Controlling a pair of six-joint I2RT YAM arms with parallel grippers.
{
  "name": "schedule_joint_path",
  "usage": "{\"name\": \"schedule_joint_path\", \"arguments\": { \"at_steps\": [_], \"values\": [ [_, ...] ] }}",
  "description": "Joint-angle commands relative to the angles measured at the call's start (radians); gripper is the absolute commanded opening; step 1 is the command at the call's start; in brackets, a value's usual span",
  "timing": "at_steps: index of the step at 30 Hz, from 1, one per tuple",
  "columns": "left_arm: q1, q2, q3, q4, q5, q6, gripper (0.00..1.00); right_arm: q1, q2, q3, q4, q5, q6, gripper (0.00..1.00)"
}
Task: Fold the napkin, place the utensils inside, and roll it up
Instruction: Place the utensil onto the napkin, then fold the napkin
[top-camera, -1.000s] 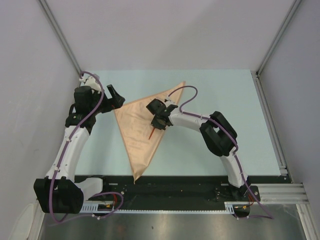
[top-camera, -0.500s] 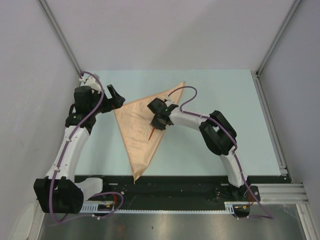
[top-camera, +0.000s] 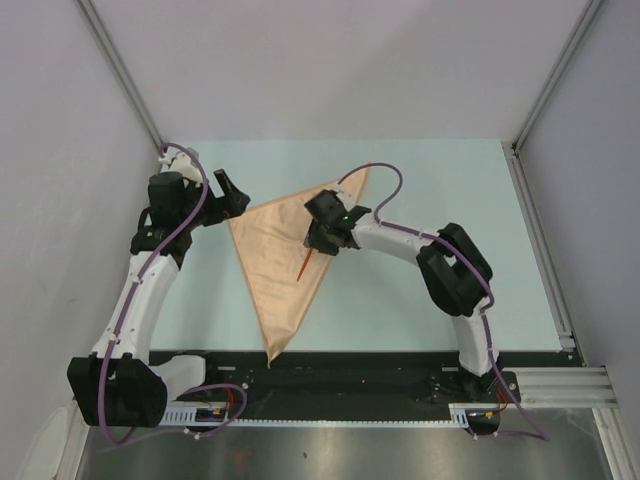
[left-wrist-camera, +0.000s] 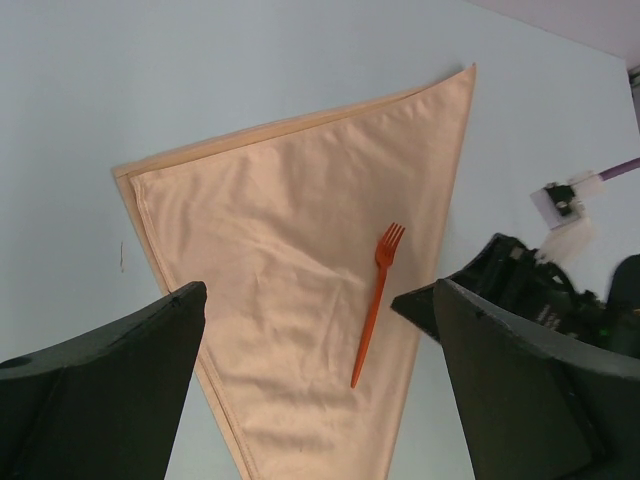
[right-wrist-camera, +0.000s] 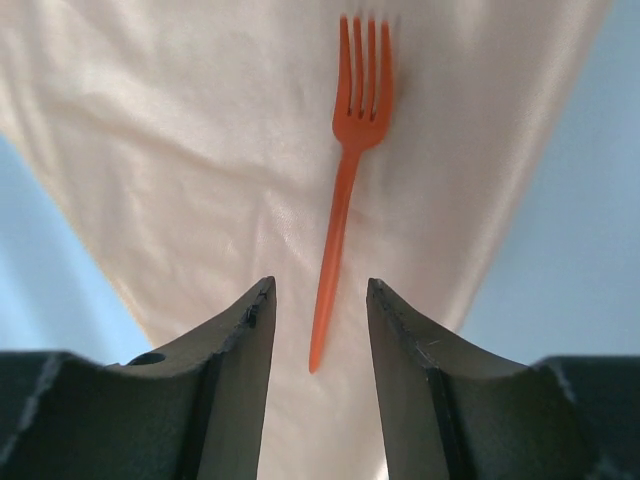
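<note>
The fork (top-camera: 304, 264) lies loose inside the napkin's edges, so my open right gripper should keep going to the napkin's free far corner (top-camera: 366, 169) and close there.
The peach-orange napkin (top-camera: 272, 262) lies flat on the table, folded into a triangle with its long point toward the near edge. A red-orange plastic fork (top-camera: 305, 264), the only one of the utensils in view, rests on its right part, tines pointing away from me. My right gripper (top-camera: 323, 240) hovers over the fork's handle end, open. In the right wrist view the fork (right-wrist-camera: 341, 205) lies loose on the napkin (right-wrist-camera: 190, 150), with a gap to each side of my right gripper (right-wrist-camera: 320, 288). My left gripper (top-camera: 233, 195) stands open at the napkin's left corner, holding nothing.
The pale blue table top (top-camera: 430, 180) ends at a black rail (top-camera: 350, 365) along the near edge. Grey walls close in the left, back and right. The right arm's purple cable (top-camera: 385, 185) loops above the napkin's far corner.
My right gripper's jaws have parted and let go of the fork, which now lies on the napkin. The right wrist has shifted slightly right and away. The left arm has stayed still.
</note>
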Motion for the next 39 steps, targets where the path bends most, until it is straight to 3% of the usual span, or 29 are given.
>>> {"name": "schedule_joint_path", "arguments": {
  "at_steps": [1, 3, 7, 16, 29, 39],
  "values": [
    [0.008, -0.015, -0.001, 0.024, 0.002, -0.008, 1.0, -0.124, -0.184, -0.122, 0.17, -0.045, -0.217, 0.47],
    [0.008, -0.014, -0.001, 0.023, -0.002, -0.006, 0.99, -0.21, -0.198, -0.167, 0.29, -0.144, -0.289, 0.47],
    [0.008, -0.011, 0.001, 0.019, -0.018, 0.002, 1.0, -0.361, -0.14, -0.145, 0.347, -0.348, -0.405, 0.47],
    [0.008, 0.002, 0.001, 0.01, -0.058, 0.02, 1.0, -0.574, 0.173, 0.164, 0.294, -0.513, -0.491, 0.43],
    [0.008, 0.025, 0.009, -0.004, -0.093, 0.042, 0.99, -0.634, 0.512, 0.559, 0.22, -0.619, -0.419, 0.42],
    [0.008, 0.023, 0.012, -0.007, -0.09, 0.043, 1.0, -0.629, 0.589, 0.645, 0.217, -0.613, -0.354, 0.43]
  ]
}}
